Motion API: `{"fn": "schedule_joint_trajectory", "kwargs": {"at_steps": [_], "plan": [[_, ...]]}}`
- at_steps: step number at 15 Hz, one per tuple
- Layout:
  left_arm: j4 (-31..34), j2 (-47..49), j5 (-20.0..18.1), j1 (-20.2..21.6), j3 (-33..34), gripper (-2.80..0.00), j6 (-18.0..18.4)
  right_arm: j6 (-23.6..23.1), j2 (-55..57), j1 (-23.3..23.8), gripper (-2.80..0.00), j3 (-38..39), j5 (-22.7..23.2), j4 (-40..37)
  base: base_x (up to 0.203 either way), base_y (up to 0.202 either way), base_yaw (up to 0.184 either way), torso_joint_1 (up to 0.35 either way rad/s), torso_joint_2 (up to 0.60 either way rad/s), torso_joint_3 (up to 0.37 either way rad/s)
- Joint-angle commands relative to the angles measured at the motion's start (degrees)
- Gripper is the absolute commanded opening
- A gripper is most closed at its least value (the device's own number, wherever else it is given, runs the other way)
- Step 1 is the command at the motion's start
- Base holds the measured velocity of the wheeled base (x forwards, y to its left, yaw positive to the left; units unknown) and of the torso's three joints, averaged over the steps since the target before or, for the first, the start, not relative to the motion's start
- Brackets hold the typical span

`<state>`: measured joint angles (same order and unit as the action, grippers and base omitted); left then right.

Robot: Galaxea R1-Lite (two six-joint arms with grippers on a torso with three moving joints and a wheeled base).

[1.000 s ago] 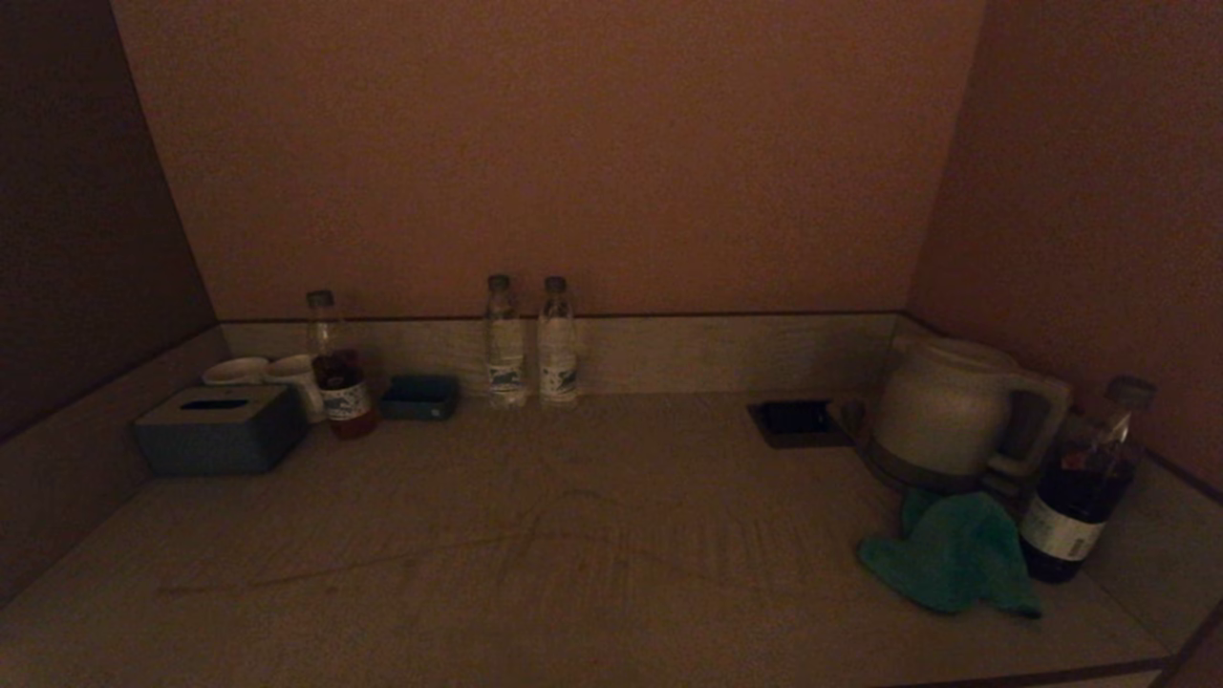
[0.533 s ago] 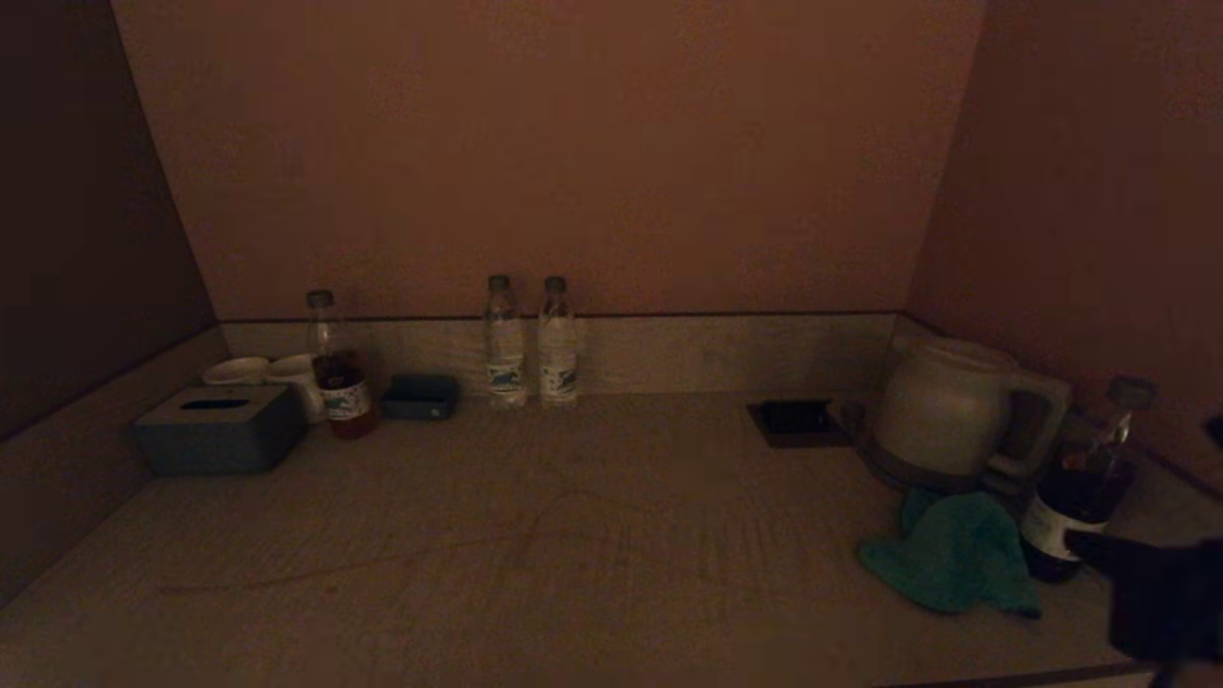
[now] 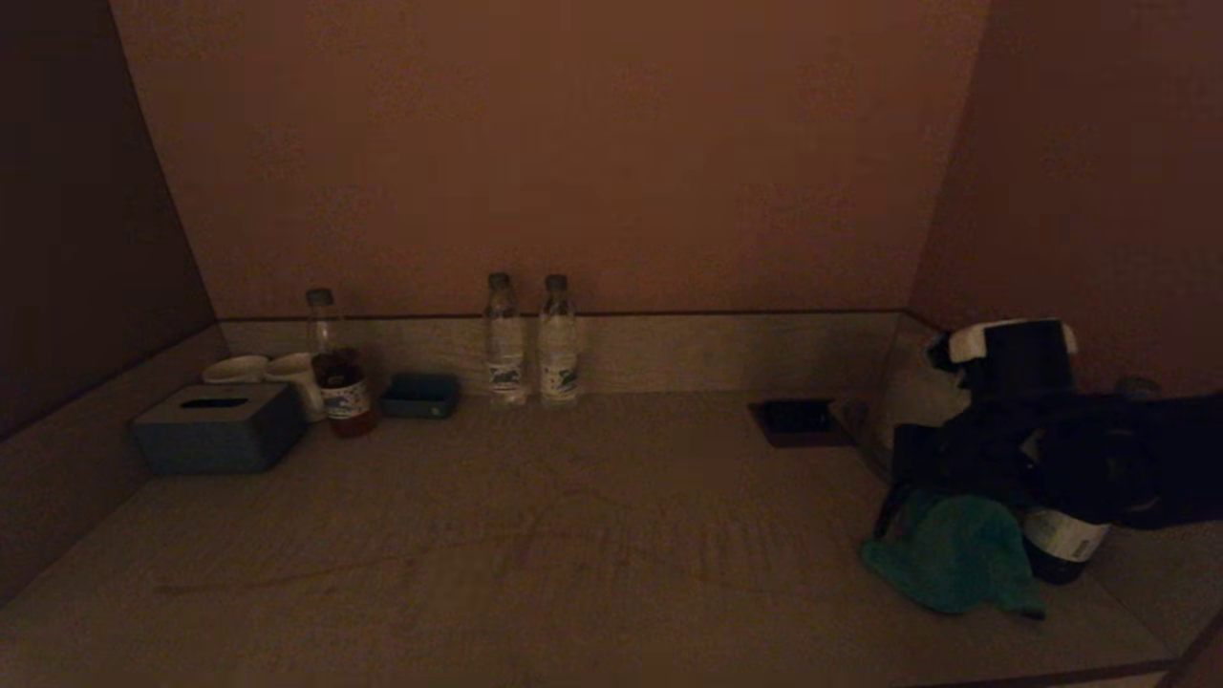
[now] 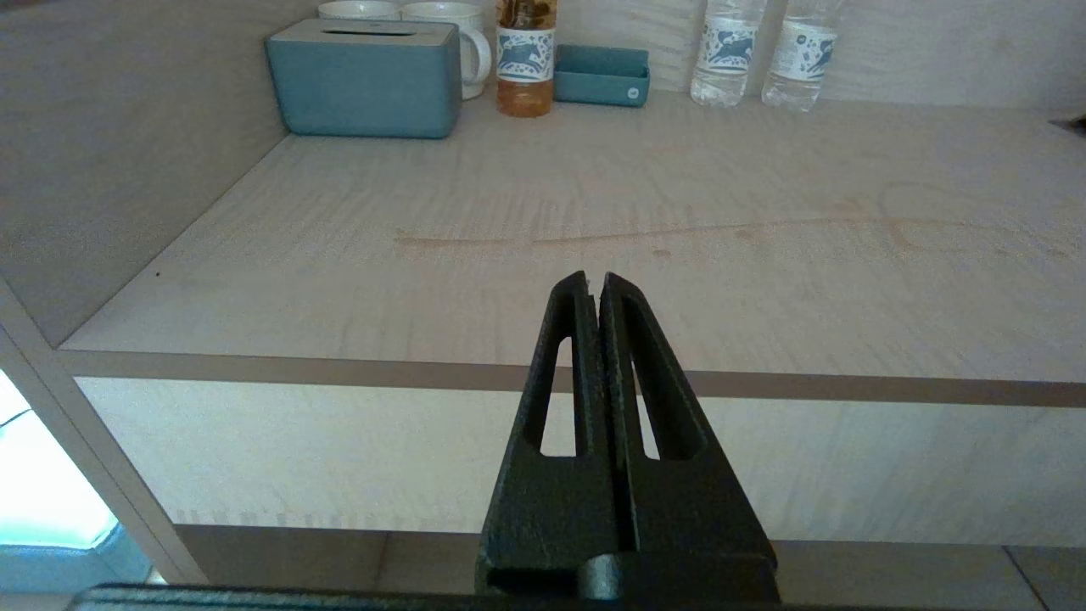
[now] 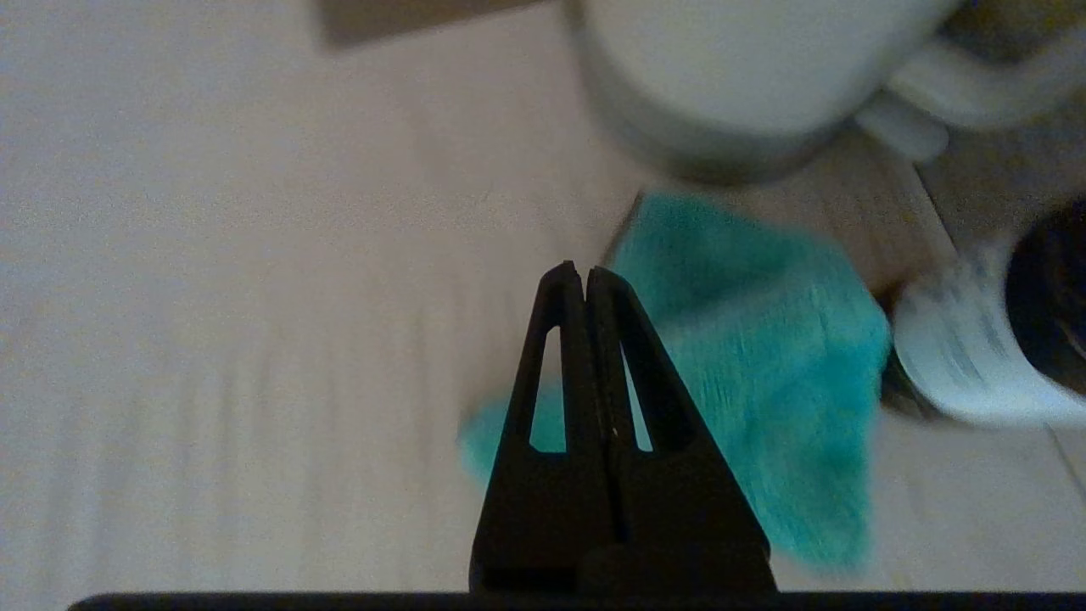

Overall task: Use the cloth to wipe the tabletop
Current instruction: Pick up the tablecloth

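Note:
I expect the teal cloth (image 3: 960, 555) to stay bunched up and drag its corners along when I wipe, because it lies crumpled with loose corners (image 3: 1023, 601) sticking out.
The teal cloth (image 3: 955, 559) lies crumpled on the pale wooden tabletop (image 3: 573, 573) at the right, in front of the kettle. It also shows in the right wrist view (image 5: 764, 373). My right arm (image 3: 1051, 459) reaches in from the right, just above the cloth. My right gripper (image 5: 577, 271) is shut and empty, hovering over the cloth's left edge. My left gripper (image 4: 592, 278) is shut and empty, held in front of the table's front edge. Faint brown smear lines (image 4: 679, 233) cross the middle of the tabletop.
A white kettle (image 3: 912, 392) and a dark bottle (image 3: 1061, 549) stand right behind and beside the cloth. A dark square pad (image 3: 798, 422) lies left of the kettle. Two water bottles (image 3: 530, 339), a blue tray (image 3: 420, 397), a tea bottle (image 3: 336, 382), cups and a tissue box (image 3: 218, 430) line the back left.
My right arm has come into the head view from the lower right and moved up and left over the cloth, now covering most of the kettle. The cloth has not moved.

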<state>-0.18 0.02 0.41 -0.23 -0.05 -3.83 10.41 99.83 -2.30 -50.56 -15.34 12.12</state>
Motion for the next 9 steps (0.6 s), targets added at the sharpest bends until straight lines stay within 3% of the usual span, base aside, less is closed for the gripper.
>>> {"fn": "schedule_joint_trajectory", "kwargs": {"at_steps": [1, 6, 9], "plan": [[0.0, 0.0, 0.0, 0.0, 0.0, -2.8, 0.0, 2.5, 3.6, 0.0, -2.8, -0.8, -4.6, 0.8, 0.0, 0.0, 0.0, 0.0, 0.0, 0.0], [-0.1, 0.0, 0.0, 0.0, 0.0, -2.8, 0.0, 4.6, -1.6, 0.0, -2.8, 0.5, -5.9, -8.0, 0.0, 0.0, 0.0, 0.0, 0.0, 0.0], [0.0, 0.0, 0.1, 0.0, 0.0, -2.8, 0.0, 6.1, -1.7, 0.0, -2.8, 3.0, -7.0, -8.4, 0.0, 0.0, 0.0, 0.0, 0.0, 0.0]]}}
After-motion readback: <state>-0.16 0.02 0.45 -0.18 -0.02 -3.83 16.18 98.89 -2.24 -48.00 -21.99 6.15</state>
